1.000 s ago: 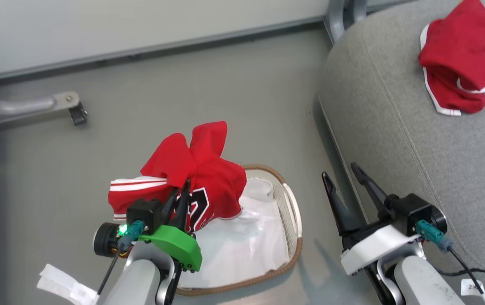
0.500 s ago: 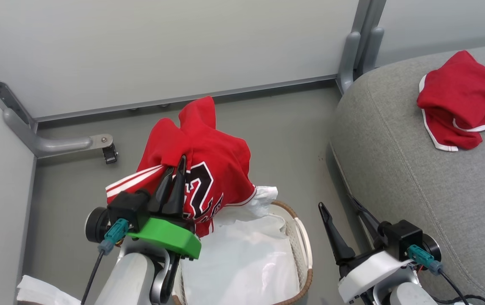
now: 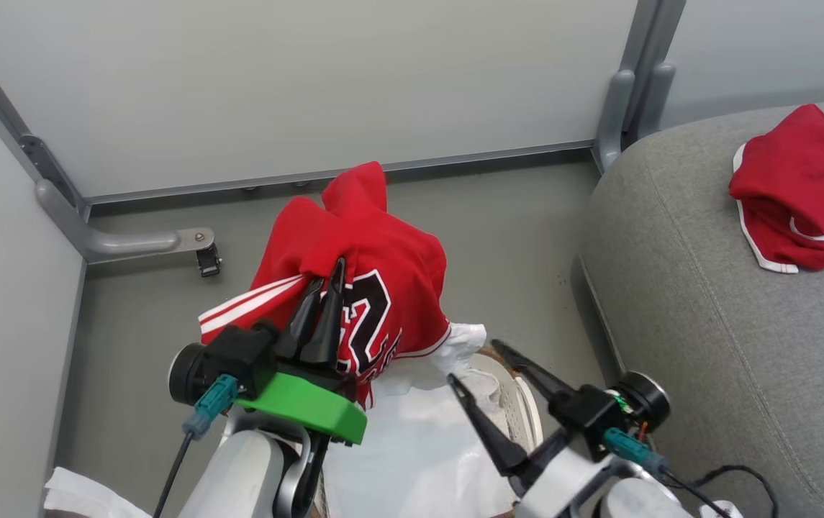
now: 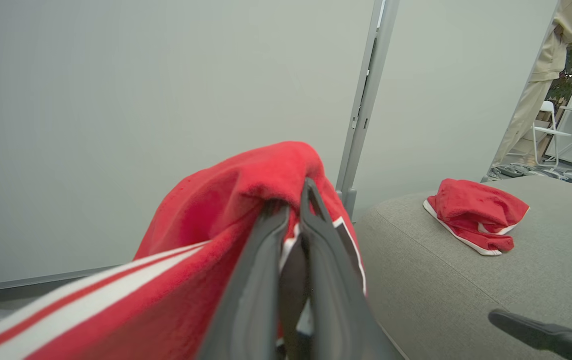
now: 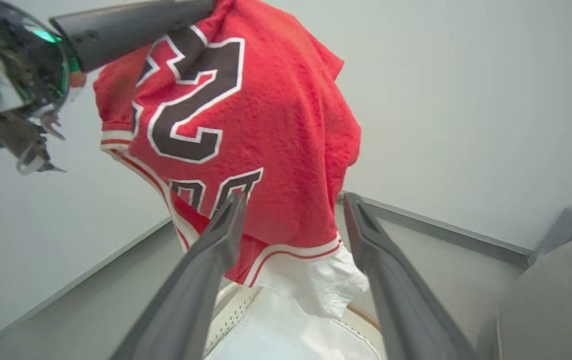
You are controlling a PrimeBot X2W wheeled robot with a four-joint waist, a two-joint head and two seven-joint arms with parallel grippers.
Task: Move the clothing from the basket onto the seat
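The white liner (image 3: 417, 453) is crumpled at its far edge but has no other clothes on it, so I should expect the basket (image 3: 520, 407) to be empty of clothes when I take the jersey away.
My left gripper (image 3: 329, 288) is shut on a bright red jersey (image 3: 383, 288) with black, white-outlined lettering, holding it up above the basket (image 3: 527, 410). The left wrist view has the jersey (image 4: 206, 225) draped over the shut left gripper (image 4: 290, 200). A corner of the white liner (image 3: 465, 345) hangs lifted below the jersey's hem. My right gripper (image 3: 475, 362) stands open over the basket, fingers pointing at the jersey (image 5: 266, 125) without touching it. A second red garment (image 3: 793, 187) lies crumpled on the grey seat (image 3: 707, 324) at right.
Pale wall panels close the back and left, joined by a grey metal post (image 3: 617, 108). A metal bracket with a small caster (image 3: 160, 241) sits on the floor at left. A person in pale clothes (image 4: 540, 75) stands far off beyond the seat.
The camera has tilted up. My left gripper has lifted the jersey higher out of the basket. My right gripper has swung left from beside the seat to over the basket.
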